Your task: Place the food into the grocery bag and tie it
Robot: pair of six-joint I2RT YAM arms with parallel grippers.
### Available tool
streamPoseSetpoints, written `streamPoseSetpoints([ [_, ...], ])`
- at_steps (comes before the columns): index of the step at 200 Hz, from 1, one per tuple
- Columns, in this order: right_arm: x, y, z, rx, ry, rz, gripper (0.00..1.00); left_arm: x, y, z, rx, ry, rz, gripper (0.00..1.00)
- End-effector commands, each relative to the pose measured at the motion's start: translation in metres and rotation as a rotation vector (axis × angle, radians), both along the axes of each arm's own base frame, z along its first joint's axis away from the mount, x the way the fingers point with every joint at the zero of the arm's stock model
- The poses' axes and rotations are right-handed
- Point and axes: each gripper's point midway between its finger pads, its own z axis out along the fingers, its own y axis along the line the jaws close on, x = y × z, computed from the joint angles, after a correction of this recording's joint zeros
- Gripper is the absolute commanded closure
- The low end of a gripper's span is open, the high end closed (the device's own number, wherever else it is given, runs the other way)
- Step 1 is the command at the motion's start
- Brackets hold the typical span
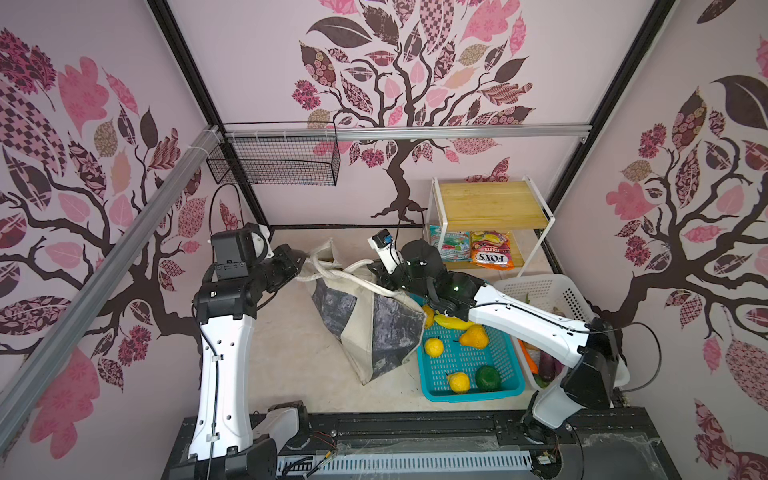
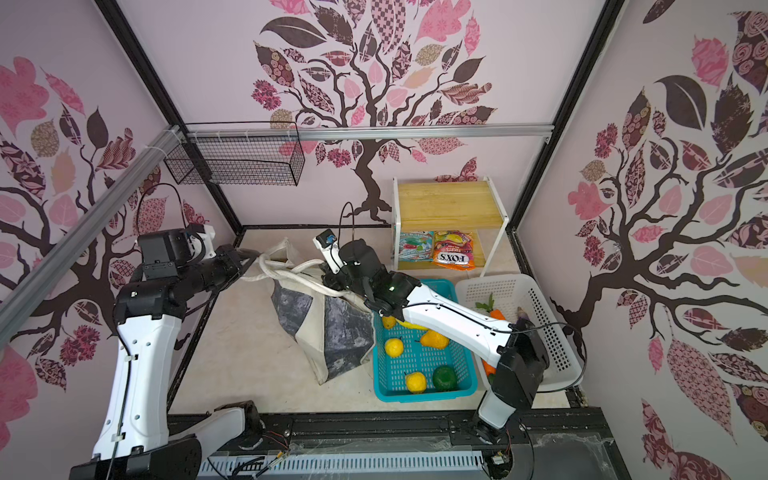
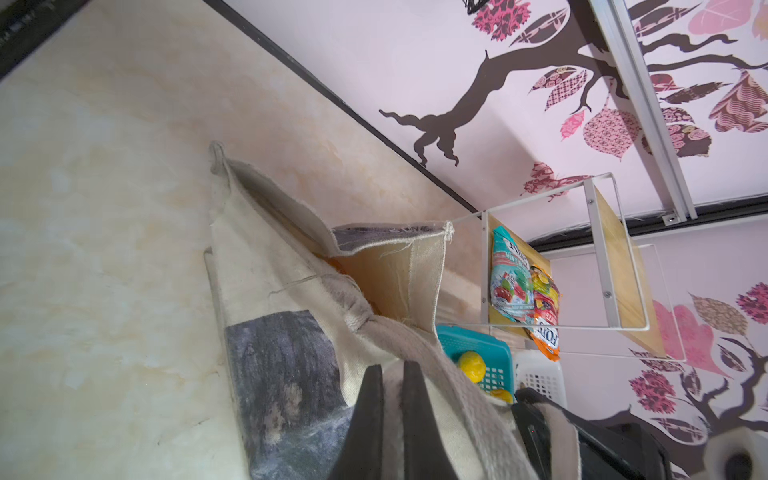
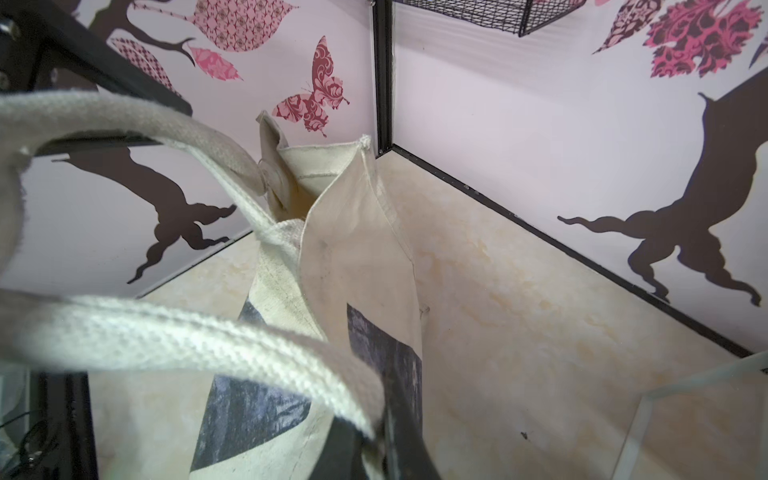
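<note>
My right gripper needs to move back toward the rack (image 1: 438, 237) and pull the crossing tight before it opens, because the straps cross slack (image 1: 339, 274) above the bunched grocery bag.
The grocery bag (image 1: 365, 328) slumps on the table's middle, cream canvas with grey panels, its mouth toward the back. My left gripper (image 1: 301, 265) is shut on a cream strap handle (image 3: 419, 353) at the bag's left; in the left wrist view the strap runs between the black fingers (image 3: 370, 399). My right gripper (image 4: 384, 419) is shut on the other strap handle (image 4: 199, 340) at the bag's right. The two straps (image 1: 332, 272) cross between the grippers. Food lies in the teal basket (image 1: 473, 395): a banana (image 1: 451, 322), an orange pear (image 1: 473, 336), yellow fruits (image 1: 433, 347) and a green one (image 1: 487, 377). FOX'S packets (image 1: 492, 251) lie on the rack's lower shelf.
A white basket (image 1: 552, 291) with vegetables stands right of the teal one, under my right arm. The wood-and-wire rack (image 1: 492, 203) stands at the back right. A black wire basket (image 1: 282, 162) hangs on the back wall. Walls close in on three sides.
</note>
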Motion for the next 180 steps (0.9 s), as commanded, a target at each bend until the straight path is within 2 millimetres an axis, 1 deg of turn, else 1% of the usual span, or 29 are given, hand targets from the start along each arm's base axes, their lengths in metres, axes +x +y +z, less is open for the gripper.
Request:
streamPoseSetpoints([
  [1, 0.013, 0.001, 0.003, -0.141, -0.107, 0.004, 1.00, 0.011, 0.009, 0.007, 0.078, -0.084, 0.026, 1.00],
  [12, 0.010, 0.011, 0.008, -0.144, -0.115, 0.040, 1.00, 0.012, 0.007, 0.006, 0.077, -0.088, 0.023, 1.00],
  [22, 0.008, 0.021, 0.021, -0.112, -0.117, 0.072, 1.00, 0.014, 0.010, 0.002, 0.087, -0.078, 0.032, 1.00],
  [32, 0.005, 0.029, 0.035, -0.061, -0.110, 0.100, 1.00, 0.014, 0.016, -0.003, 0.108, -0.057, 0.059, 1.00],
  [39, 0.007, 0.031, 0.044, -0.027, -0.104, 0.086, 1.00, 0.012, 0.025, -0.005, 0.133, -0.043, 0.108, 1.00],
  [50, 0.018, 0.025, 0.047, 0.003, -0.062, 0.019, 1.00, 0.006, 0.041, -0.004, 0.169, -0.045, 0.181, 1.00],
  [64, 0.038, 0.006, 0.043, 0.074, 0.067, -0.073, 1.00, -0.003, 0.059, -0.004, 0.153, -0.040, 0.243, 1.00],
  [79, 0.064, -0.030, 0.026, 0.167, 0.195, -0.215, 1.00, -0.010, 0.072, -0.007, 0.147, -0.026, 0.290, 1.00],
  [88, 0.072, -0.052, 0.014, 0.197, 0.235, -0.293, 1.00, -0.014, 0.076, -0.009, 0.154, -0.019, 0.311, 1.00],
  [95, 0.075, -0.068, 0.003, 0.201, 0.250, -0.352, 1.00, -0.017, 0.080, -0.011, 0.165, -0.013, 0.333, 1.00],
  [102, 0.075, -0.082, -0.005, 0.203, 0.257, -0.400, 1.00, -0.021, 0.086, -0.010, 0.177, -0.013, 0.357, 1.00],
  [115, 0.073, -0.104, -0.029, 0.177, 0.273, -0.456, 1.00, -0.023, 0.095, -0.006, 0.176, -0.022, 0.389, 1.00],
  [125, 0.072, -0.120, -0.050, 0.156, 0.294, -0.496, 1.00, -0.021, 0.097, -0.002, 0.164, -0.026, 0.393, 1.00],
  [128, 0.072, -0.123, -0.053, 0.154, 0.299, -0.501, 1.00, -0.020, 0.097, 0.000, 0.163, -0.026, 0.393, 1.00],
  [132, 0.072, -0.132, -0.065, 0.147, 0.319, -0.519, 1.00, -0.019, 0.098, 0.002, 0.164, -0.026, 0.393, 1.00],
  [153, 0.070, -0.164, -0.098, 0.087, 0.339, -0.576, 1.00, -0.014, 0.101, 0.015, 0.159, -0.039, 0.403, 1.00],
  [171, 0.067, -0.187, -0.112, 0.004, 0.297, -0.632, 1.00, -0.012, 0.100, 0.029, 0.151, -0.075, 0.408, 1.00],
  [180, 0.068, -0.197, -0.110, -0.031, 0.263, -0.658, 1.00, -0.012, 0.103, 0.034, 0.160, -0.081, 0.419, 1.00],
])
